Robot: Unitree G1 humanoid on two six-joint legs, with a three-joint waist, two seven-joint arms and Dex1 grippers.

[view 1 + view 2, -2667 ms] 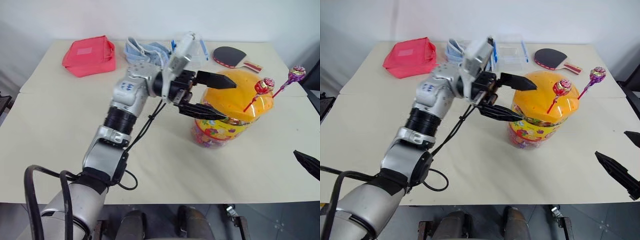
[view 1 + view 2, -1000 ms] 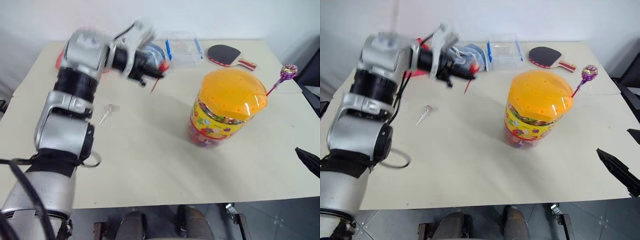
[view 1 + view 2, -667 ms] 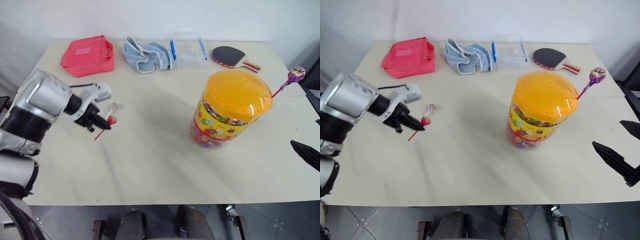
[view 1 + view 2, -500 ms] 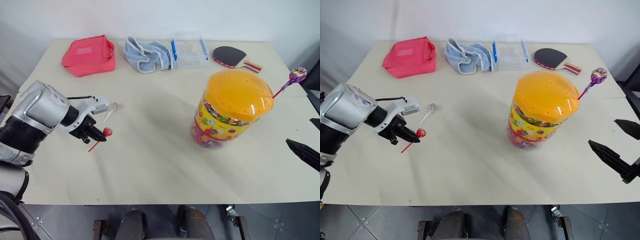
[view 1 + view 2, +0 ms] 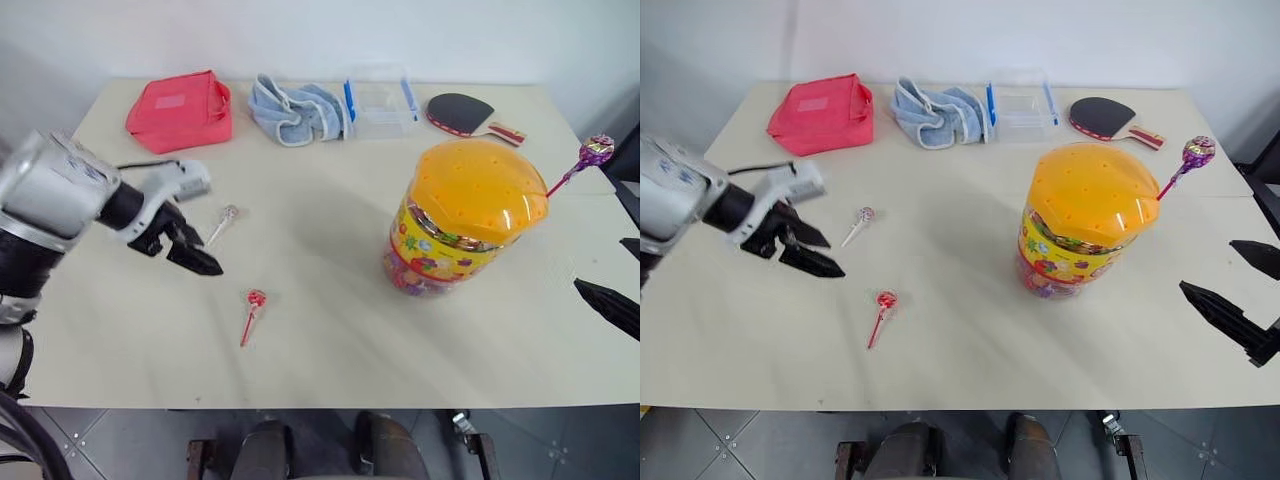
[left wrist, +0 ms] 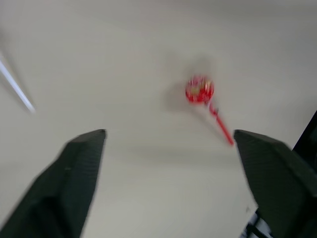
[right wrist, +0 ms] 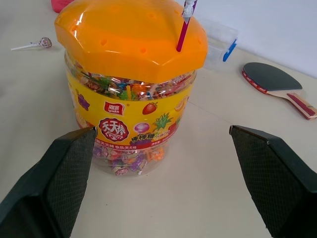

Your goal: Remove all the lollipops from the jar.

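Observation:
The purple lollipop pokes out of the jar's lid [image 5: 547,195] on the side away from the robot's left gripper, so the right gripper should draw it out by its stick [image 5: 560,184].
The jar [image 5: 465,230], clear with an orange domed lid, stands right of the table's middle. A purple lollipop [image 5: 597,150] sticks out of the lid's right side. A red lollipop [image 5: 254,300] lies loose on the table, front left. A silvery-pink lollipop [image 5: 228,213] lies a little behind it. My left gripper [image 5: 205,255] hovers open and empty, left of the red lollipop [image 6: 200,90]. My right gripper [image 5: 1207,264] is open at the right edge, pointing at the jar [image 7: 131,99] and apart from it.
Along the table's far edge lie a red pouch [image 5: 178,110], a blue cloth [image 5: 295,108], a clear blue-clipped box [image 5: 378,100] and a table tennis paddle [image 5: 465,110]. Bare tabletop lies between the jar and the loose lollipops.
My left gripper opened and let go of the red lollipop, which now lies on the table. The gripper has drawn back to the left. The right gripper has kept still.

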